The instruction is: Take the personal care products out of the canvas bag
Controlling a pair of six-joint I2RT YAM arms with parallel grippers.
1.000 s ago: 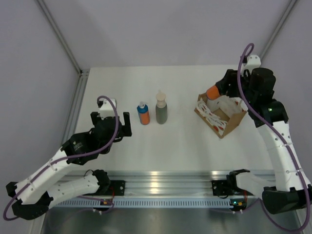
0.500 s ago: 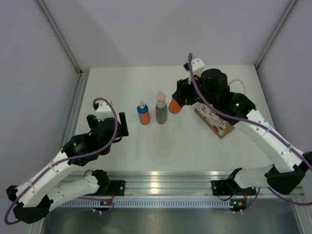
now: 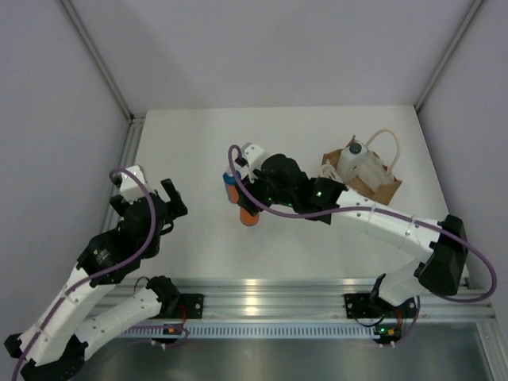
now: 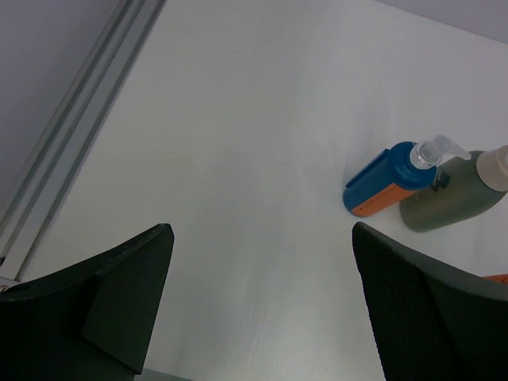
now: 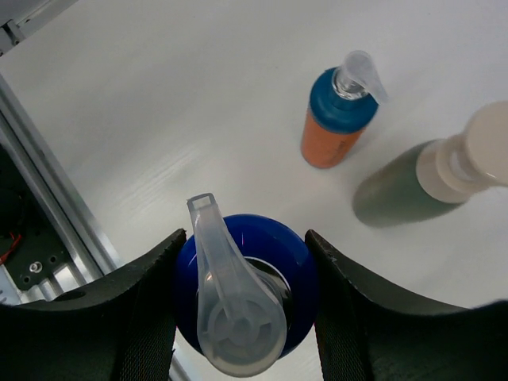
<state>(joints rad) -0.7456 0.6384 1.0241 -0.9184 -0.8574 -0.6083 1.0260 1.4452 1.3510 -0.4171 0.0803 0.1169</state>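
Note:
The held bottle [image 3: 249, 217] is upright and the tabletop [image 3: 216, 220] toward my left gripper is clear. My right gripper should keep going there and let go of the bottle once its base rests.
My right gripper [image 3: 252, 208] is shut on an orange bottle with a blue cap [image 3: 250, 217], gripping the cap [image 5: 274, 246] from both sides. It holds the bottle upright, low over the table, just in front of two standing bottles. Those are a second orange bottle with a blue cap [image 3: 231, 186] [image 5: 332, 121] and a grey-green bottle with a beige cap [image 5: 425, 181], which my arm hides in the top view. The tan canvas bag [image 3: 382, 188] lies at the right with a white bottle [image 3: 352, 163] in it. My left gripper [image 3: 170, 202] [image 4: 262, 317] is open and empty at the left.
The bag's cream loop handle [image 3: 389, 143] sticks out behind it. A metal rail [image 3: 262, 298] runs along the near table edge. The right arm stretches across the middle of the table from the right.
My right arm has carried the orange bottle from the bag leftward and down in front of the standing bottles. My left arm has pulled back to the left.

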